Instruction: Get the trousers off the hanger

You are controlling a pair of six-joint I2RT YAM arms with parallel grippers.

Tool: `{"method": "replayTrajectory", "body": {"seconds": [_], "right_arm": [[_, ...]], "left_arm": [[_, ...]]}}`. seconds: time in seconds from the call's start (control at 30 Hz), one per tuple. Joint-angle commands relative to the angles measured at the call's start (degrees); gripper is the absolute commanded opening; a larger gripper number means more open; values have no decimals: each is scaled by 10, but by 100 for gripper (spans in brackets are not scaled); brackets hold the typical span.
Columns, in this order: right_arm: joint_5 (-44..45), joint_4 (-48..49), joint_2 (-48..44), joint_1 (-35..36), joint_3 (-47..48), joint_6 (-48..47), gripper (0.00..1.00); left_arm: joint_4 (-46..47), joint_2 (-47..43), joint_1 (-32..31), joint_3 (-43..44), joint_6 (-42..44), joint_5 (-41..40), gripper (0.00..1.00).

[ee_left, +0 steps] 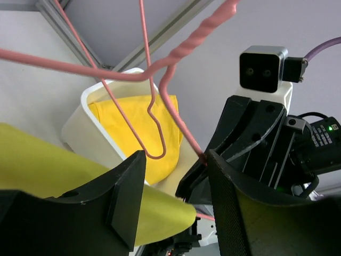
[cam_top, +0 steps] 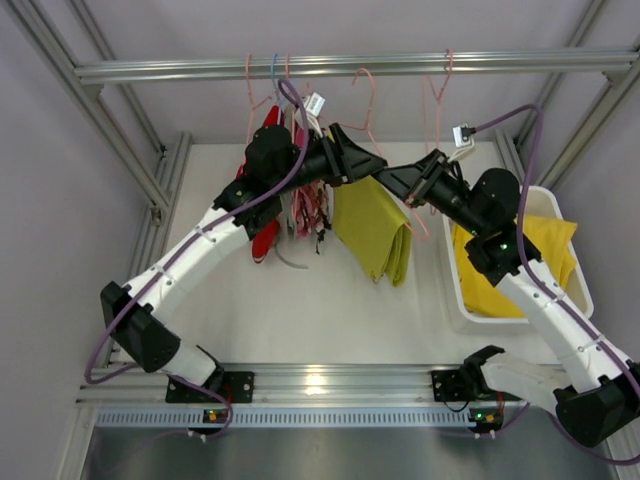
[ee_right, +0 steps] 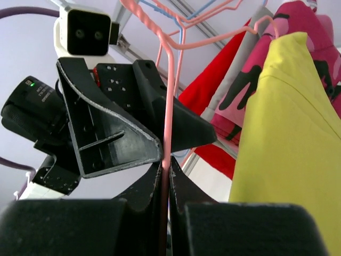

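Note:
My right gripper is closed on the hanger wire [ee_right: 168, 120], so my left gripper should hold the hanger while my right gripper opens and grabs the trousers' hanging end [cam_top: 390, 268].
The duller yellow-green trousers [cam_top: 375, 228] hang folded over a pink wire hanger [cam_top: 367, 95] below the top rail. My left gripper [cam_top: 350, 160] is at their top fold. In the left wrist view its jaws [ee_left: 176, 160] stand apart, with the hanger's pink wire at the tip of the right finger. The left finger lies against the cloth, and a gap shows at the right finger [ee_left: 229, 202]. My right gripper [cam_top: 402, 178] is shut on the hanger wire [ee_right: 169, 96], just right of the cloth [ee_right: 287, 149]. The bright yellow trousers [cam_top: 500, 290] lie in the white bin [cam_top: 455, 275].
A red garment [cam_top: 266, 238] and a pink patterned garment [cam_top: 305, 205] hang on other hangers left of the trousers. More pink hangers [cam_top: 438, 95] hang from the aluminium rail [cam_top: 180, 70]. Frame posts stand at both sides.

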Motion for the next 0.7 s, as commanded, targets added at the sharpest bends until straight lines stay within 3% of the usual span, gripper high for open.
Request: {"method": "replayTrajectory", "body": {"seconds": [0.0,0.37,0.67], "right_arm": [[6,102,-38,10,19,-2,0],[10,101,-43,29,10,-7,0],[10,100,-38,53,3,-28,0]], "left_arm": [[14,10,-17,54,10,-30,54],[37,40,-21,94,-13,-22,46],[59,49,-22,106,-29,-7,29]]}}
